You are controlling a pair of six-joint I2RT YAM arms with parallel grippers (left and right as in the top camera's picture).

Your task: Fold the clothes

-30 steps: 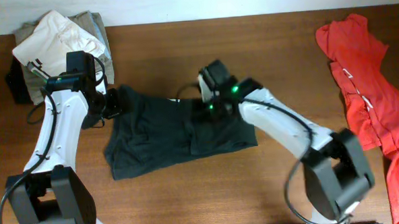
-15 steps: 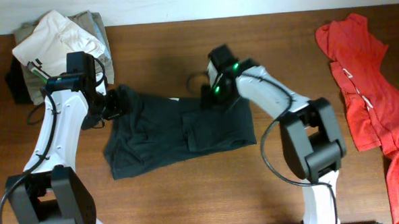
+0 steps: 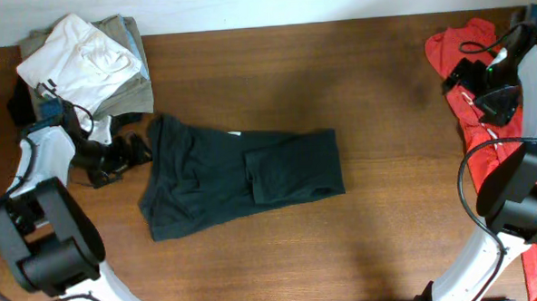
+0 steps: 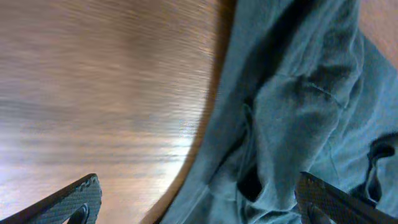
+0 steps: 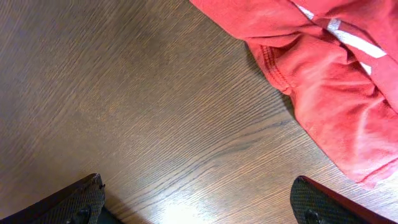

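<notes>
The T-shirt's unfolded end [image 3: 167, 184] is far from my right gripper, so I should grab it with my left gripper and bring it over toward the T-shirt's doubled flap [image 3: 294, 169].
The clothes, a charcoal-black T-shirt [image 3: 242, 174], lie partly folded on the wooden table [image 3: 337, 66], left of centre, with a flap doubled over on the right half. In the left wrist view the T-shirt [image 4: 298, 112] fills the right side in soft creases. My left gripper [image 3: 134, 153] is open just off the shirt's left edge; the shirt's edge runs between its fingertips [image 4: 81, 198], held by neither. My right gripper [image 3: 458, 74] hovers open at the far right, well away from the shirt. It holds nothing, and bare wood shows between its fingertips [image 5: 320, 202].
A red-orange shirt [image 3: 486, 132] sprawls along the table's right edge, and its hem [image 5: 323, 81] lies close to my right gripper. A stack of white and khaki folded garments [image 3: 83, 59] sits at the back left corner, just behind my left arm.
My right gripper has opened, left the shirt's upper right part and swung to the far right by the red shirt. My left arm has drawn back leftward and down. The shirt lies unheld.
</notes>
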